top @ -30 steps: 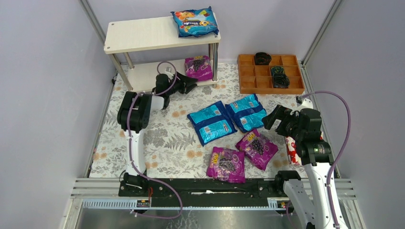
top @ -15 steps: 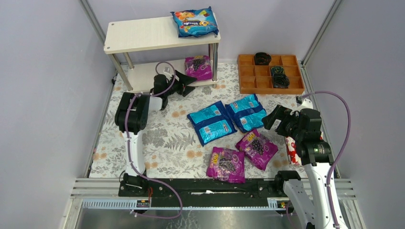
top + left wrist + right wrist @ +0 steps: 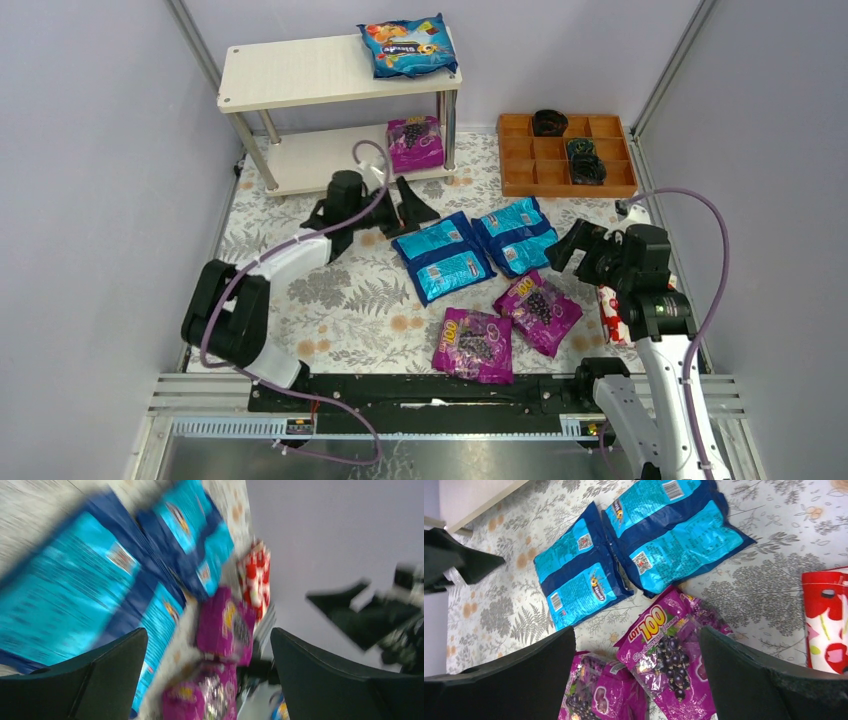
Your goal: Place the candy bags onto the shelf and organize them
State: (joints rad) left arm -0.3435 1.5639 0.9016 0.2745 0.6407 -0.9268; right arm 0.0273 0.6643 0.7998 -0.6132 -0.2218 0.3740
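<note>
Next, I drag the front bag (image 3: 473,346) toward my left gripper with my right gripper first, because this purple bag lies against the other purple bag (image 3: 508,322), far from my left gripper.
The shelf (image 3: 300,72) stands at the back left. One blue candy bag (image 3: 408,46) lies on its top board and one purple bag (image 3: 416,142) on its lower board. Two blue bags (image 3: 442,257) (image 3: 515,234) and two purple bags (image 3: 538,311) (image 3: 473,344) lie on the table. My left gripper (image 3: 408,210) hovers open and empty just left of the blue pair; its blurred wrist view shows blue bags (image 3: 75,590) and purple bags (image 3: 225,630) past the left gripper (image 3: 209,635). My right gripper (image 3: 638,640) hangs open above a purple bag (image 3: 674,660).
An orange compartment tray (image 3: 520,178) holding dark objects sits at the back right. A white packet with red flowers (image 3: 608,312) lies by the right arm. Grey walls enclose the floral mat on three sides.
My left gripper opened wide, pulled out of the shelf's lower tier and swung right and nearer, over the table. The purple bag stays on the lower board. The right arm barely shifted.
</note>
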